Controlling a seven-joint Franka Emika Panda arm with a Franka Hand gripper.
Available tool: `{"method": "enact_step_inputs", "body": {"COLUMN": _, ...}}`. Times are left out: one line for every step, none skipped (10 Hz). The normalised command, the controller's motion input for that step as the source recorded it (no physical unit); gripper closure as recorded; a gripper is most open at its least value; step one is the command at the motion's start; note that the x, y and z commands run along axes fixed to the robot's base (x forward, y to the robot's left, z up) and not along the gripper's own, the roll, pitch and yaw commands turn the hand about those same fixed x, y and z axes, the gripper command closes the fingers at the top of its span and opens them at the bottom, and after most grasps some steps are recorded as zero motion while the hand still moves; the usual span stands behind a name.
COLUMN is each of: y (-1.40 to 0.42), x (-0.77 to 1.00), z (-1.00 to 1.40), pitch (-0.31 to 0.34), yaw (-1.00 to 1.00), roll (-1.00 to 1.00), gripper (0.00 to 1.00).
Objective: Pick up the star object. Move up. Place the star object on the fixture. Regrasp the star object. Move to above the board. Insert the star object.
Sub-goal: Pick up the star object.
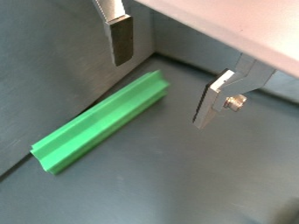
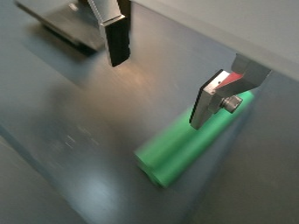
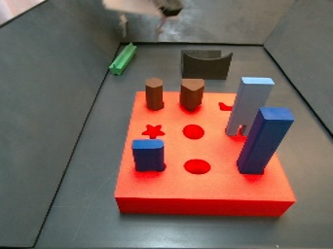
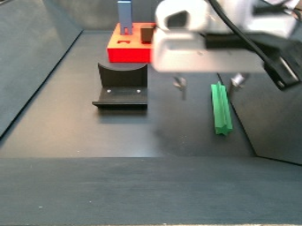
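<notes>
The dark fixture's top edge (image 3: 205, 57) is lower in the middle, so the star object (image 3: 124, 59) will sit cradled there with its end sticking out when I place it.
The star object (image 1: 100, 122) is a long green ridged rod lying flat on the dark floor by the side wall, seen in both wrist views and in both side views (image 3: 124, 58) (image 4: 221, 110). My gripper (image 1: 162, 92) hangs open above its one end, with nothing between the silver fingers (image 2: 117, 44). In a side view the gripper (image 4: 207, 86) hovers just over the rod's far end. The dark fixture (image 4: 122, 84) stands on the floor between the end wall and the red board (image 4: 123, 55). The board (image 3: 196, 190) has a star-shaped hole (image 3: 154, 130) in its top face.
On the board stand two brown pegs (image 3: 155, 93) (image 3: 192, 93) and three blue blocks (image 3: 250, 105) (image 3: 267, 139) (image 3: 148, 154). Round holes (image 3: 194, 130) show between them. Grey walls enclose the floor, and one runs close along the rod.
</notes>
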Motion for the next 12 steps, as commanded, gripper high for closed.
{"method": "enact_step_inputs", "body": {"y": 0.00, "x": -0.27, "z": -0.39, "pitch": 0.000, "yaw": 0.00, "roll": 0.00, "gripper": 0.00}}
{"method": "enact_step_inputs", "body": {"y": 0.10, "x": -0.09, "z": -0.25, "pitch": 0.050, "yaw": 0.00, "roll": 0.00, "gripper": 0.00}}
{"method": "enact_step_inputs", "body": {"y": 0.09, "x": 0.00, "z": -0.19, "pitch": 0.036, "yaw": -0.06, "roll": 0.00, "gripper": 0.00}}
{"method": "enact_step_inputs", "body": {"y": 0.13, "x": 0.00, "z": -0.46, "pitch": -0.086, "yaw": -0.13, "roll": -0.14, "gripper": 0.00}}
{"method": "enact_step_inputs", "body": {"y": 0.13, "x": 0.00, "z": -0.64, "pitch": -0.189, "yaw": -0.14, "roll": -0.19, "gripper": 0.00}}
{"method": "enact_step_inputs", "body": {"y": 0.10, "x": -0.07, "z": -0.52, "pitch": -0.264, "yaw": -0.15, "roll": -0.20, "gripper": 0.00}}
{"method": "enact_step_inputs", "body": {"y": 0.08, "x": -0.14, "z": -0.40, "pitch": -0.331, "yaw": -0.16, "roll": -0.23, "gripper": 0.00}}
{"method": "enact_step_inputs", "body": {"y": 0.07, "x": -0.07, "z": -0.31, "pitch": -0.379, "yaw": -0.15, "roll": -0.25, "gripper": 0.00}}
{"method": "enact_step_inputs", "body": {"y": 0.03, "x": 0.00, "z": -0.23, "pitch": -0.419, "yaw": -0.12, "roll": -0.28, "gripper": 0.00}}
{"method": "enact_step_inputs", "body": {"y": 0.00, "x": 0.00, "z": -0.16, "pitch": -0.450, "yaw": -0.11, "roll": -0.32, "gripper": 0.00}}
{"method": "enact_step_inputs", "body": {"y": 0.06, "x": -0.04, "z": -0.29, "pitch": -0.403, "yaw": -0.15, "roll": -0.25, "gripper": 0.00}}
{"method": "enact_step_inputs", "body": {"y": 0.04, "x": 0.00, "z": -0.69, "pitch": -0.180, "yaw": -0.09, "roll": -0.11, "gripper": 0.00}}
